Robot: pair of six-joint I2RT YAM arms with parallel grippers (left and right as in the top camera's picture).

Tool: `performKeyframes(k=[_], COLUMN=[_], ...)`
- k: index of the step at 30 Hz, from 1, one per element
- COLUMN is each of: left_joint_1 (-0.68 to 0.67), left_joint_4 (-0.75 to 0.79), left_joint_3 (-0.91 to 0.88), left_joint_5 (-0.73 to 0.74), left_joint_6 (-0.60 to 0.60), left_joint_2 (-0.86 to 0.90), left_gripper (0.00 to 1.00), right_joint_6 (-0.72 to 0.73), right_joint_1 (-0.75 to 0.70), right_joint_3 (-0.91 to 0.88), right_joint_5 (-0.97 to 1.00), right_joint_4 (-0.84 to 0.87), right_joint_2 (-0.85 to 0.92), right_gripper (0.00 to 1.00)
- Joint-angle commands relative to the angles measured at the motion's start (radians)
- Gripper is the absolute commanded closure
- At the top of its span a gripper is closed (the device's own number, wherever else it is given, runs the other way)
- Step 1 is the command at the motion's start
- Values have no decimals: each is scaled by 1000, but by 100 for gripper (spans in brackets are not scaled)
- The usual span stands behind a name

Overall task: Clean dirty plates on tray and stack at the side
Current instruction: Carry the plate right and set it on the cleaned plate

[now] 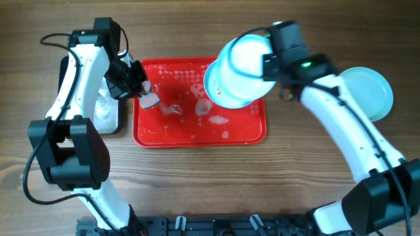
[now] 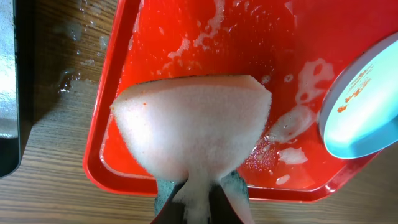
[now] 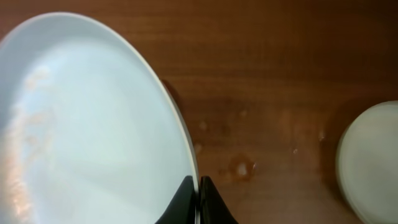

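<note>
My right gripper is carrying the held plate (image 1: 248, 60) by its rim and should keep doing so until it nests in the plate (image 1: 369, 93) beside the tray. Both plates face up and the way is open.
My right gripper (image 1: 268, 65) is shut on the rim of a pale blue plate (image 1: 235, 71) and holds it tilted above the right end of the red tray (image 1: 151, 134). In the right wrist view the jaws (image 3: 199, 186) pinch the plate's edge (image 3: 93, 124). The plate shows reddish smears in the left wrist view (image 2: 364, 106). My left gripper (image 1: 141, 88) is shut on a foamy sponge (image 2: 193, 134) over the tray's left end (image 2: 106, 155). Another pale blue plate (image 1: 367, 92) lies on the table at the right and shows in the right wrist view (image 3: 372, 155).
A black-rimmed metal pan (image 1: 108, 111) stands left of the tray and shows in the left wrist view (image 2: 9, 93). Foam patches (image 1: 216, 120) lie on the tray floor. Water drops (image 3: 242, 168) mark the wooden table.
</note>
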Motion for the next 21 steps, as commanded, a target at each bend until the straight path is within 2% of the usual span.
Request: performKeyframes(k=[1, 6, 12, 16, 20, 21], left_joint_1=[-6, -6, -6, -6, -6, -6], left_joint_4=[-2, -4, -9, -9, -8, -8], left_joint_3=[-6, -6, -6, -6, -6, -6], left_joint_5=[-9, -9, -9, -9, -9, -9], left_joint_6=[-10, -10, -10, -10, -10, -10], left_joint_2=[6, 6, 6, 6, 6, 6], left_gripper=[96, 96, 96, 96, 96, 96], right_joint_6=[38, 37, 106, 161, 195, 203], right_joint_1=[-231, -509, -752, -892, -916, -916], right_joint_3=[6, 3, -43, -141, -290, -348], right_joint_5=[-274, -301, -320, -282, -195, -194], right_joint_4=[-37, -93, -48, 56, 220, 310], right_joint_2=[-19, -19, -18, -17, -15, -13], right_gripper=[96, 96, 96, 96, 96, 96])
